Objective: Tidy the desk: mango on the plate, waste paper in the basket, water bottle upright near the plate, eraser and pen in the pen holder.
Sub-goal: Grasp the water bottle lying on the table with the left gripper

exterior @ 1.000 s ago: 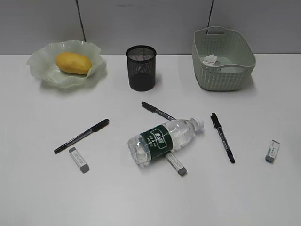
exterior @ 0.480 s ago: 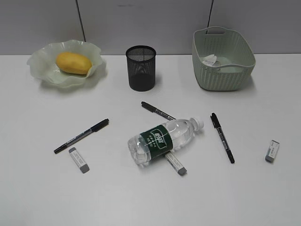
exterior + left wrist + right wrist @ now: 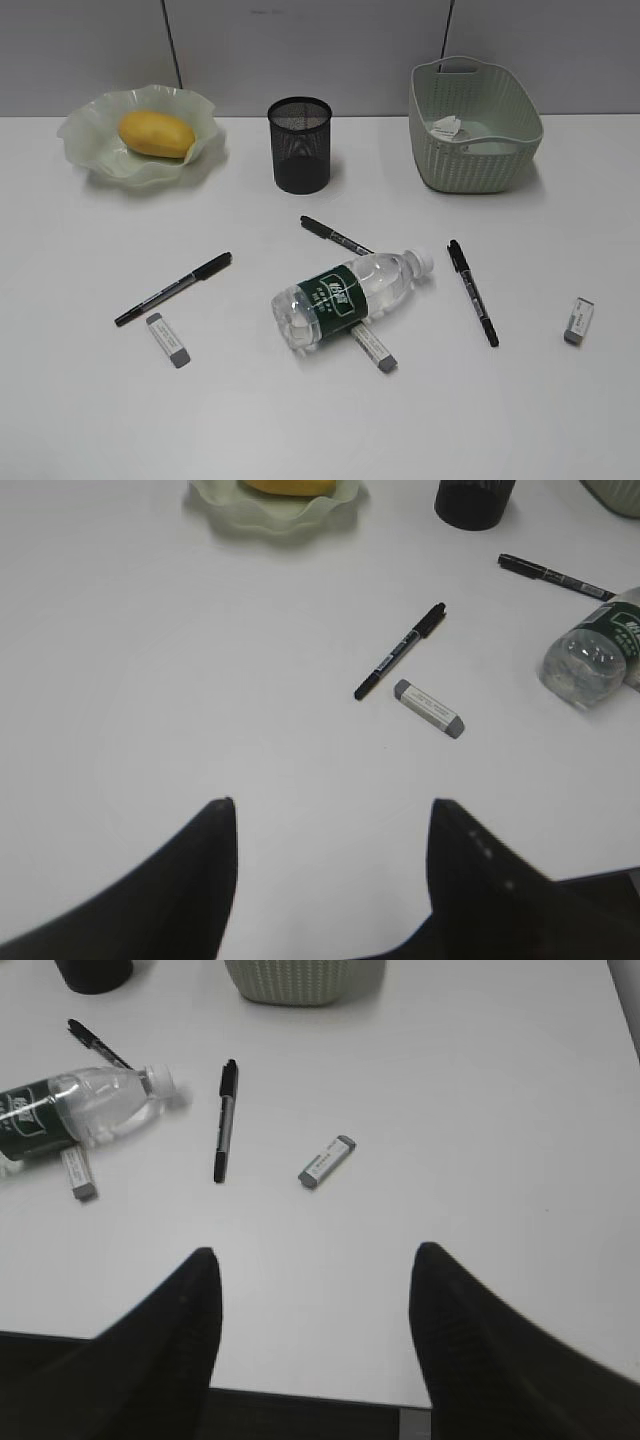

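Note:
The robot's left gripper should first lift the water bottle by its shoulder (image 3: pixel 383 278) toward the plate, because the water bottle is lying over an eraser (image 3: pixel 368 338) and a pen's end.
The mango (image 3: pixel 155 134) lies on the wavy green plate (image 3: pixel 82 140) at the back left. A wad of waste paper (image 3: pixel 446 126) sits inside the basket (image 3: pixel 475 150). The water bottle (image 3: pixel 345 298) lies on its side mid-desk, partly over an eraser (image 3: pixel 374 348). Three black pens (image 3: pixel 173 288) (image 3: pixel 335 236) (image 3: pixel 472 291) and two more erasers (image 3: pixel 168 340) (image 3: pixel 579 321) lie loose. The pen holder (image 3: pixel 300 145) stands empty-looking at the back. My left gripper (image 3: pixel 330 805) and right gripper (image 3: pixel 315 1250) hang open over the near desk, holding nothing; neither shows in the exterior view.
The white desk (image 3: pixel 80 420) ends close under the right gripper, its front edge (image 3: pixel 300 1392) showing. A grey panelled wall runs behind the plate, holder and basket.

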Controlling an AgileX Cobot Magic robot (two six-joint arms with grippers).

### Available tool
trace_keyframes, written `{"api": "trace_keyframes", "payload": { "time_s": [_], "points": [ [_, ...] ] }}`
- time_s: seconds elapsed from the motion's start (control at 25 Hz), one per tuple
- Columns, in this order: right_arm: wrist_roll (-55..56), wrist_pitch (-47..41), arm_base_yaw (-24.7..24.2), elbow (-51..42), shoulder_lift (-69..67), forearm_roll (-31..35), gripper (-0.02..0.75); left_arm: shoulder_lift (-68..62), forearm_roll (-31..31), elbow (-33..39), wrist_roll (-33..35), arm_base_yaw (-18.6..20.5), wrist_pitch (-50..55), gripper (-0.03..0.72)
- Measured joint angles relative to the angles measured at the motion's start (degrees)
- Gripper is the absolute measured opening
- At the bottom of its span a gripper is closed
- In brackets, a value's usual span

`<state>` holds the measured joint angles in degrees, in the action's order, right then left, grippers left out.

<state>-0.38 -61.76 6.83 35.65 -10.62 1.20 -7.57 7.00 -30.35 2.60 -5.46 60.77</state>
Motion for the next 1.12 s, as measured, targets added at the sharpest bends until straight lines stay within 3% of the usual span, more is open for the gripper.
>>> {"api": "trace_keyframes", "payload": {
  "time_s": [0.2, 0.36, 0.64, 0.84, 1.12],
  "points": [
    [0.0, -0.8, 0.0, -3.3, 2.7, -0.8, 0.475, -0.4, 0.1, -0.3, 0.0, 0.0, -0.7, 0.456],
    [0.0, -0.8, 0.0, -4.9, 2.7, -0.8, 0.475, -5.4, 1.8, -2.8, 1.8, 0.0, -8.1, 0.462],
    [0.0, -0.4, 0.0, -5.1, 2.7, -1.2, 0.475, -27.5, 10.7, -8.9, 13.4, -1.3, -22.0, 0.510],
    [0.0, -0.4, 0.0, -5.1, 2.7, -1.2, 0.475, -47.2, 12.5, -18.4, 18.0, -5.9, -24.0, 0.527],
    [0.0, -0.4, 0.0, -5.1, 2.7, -1.6, 0.475, -68.8, 12.3, -33.9, 21.0, -17.9, -22.4, 0.531]
  ]
}}
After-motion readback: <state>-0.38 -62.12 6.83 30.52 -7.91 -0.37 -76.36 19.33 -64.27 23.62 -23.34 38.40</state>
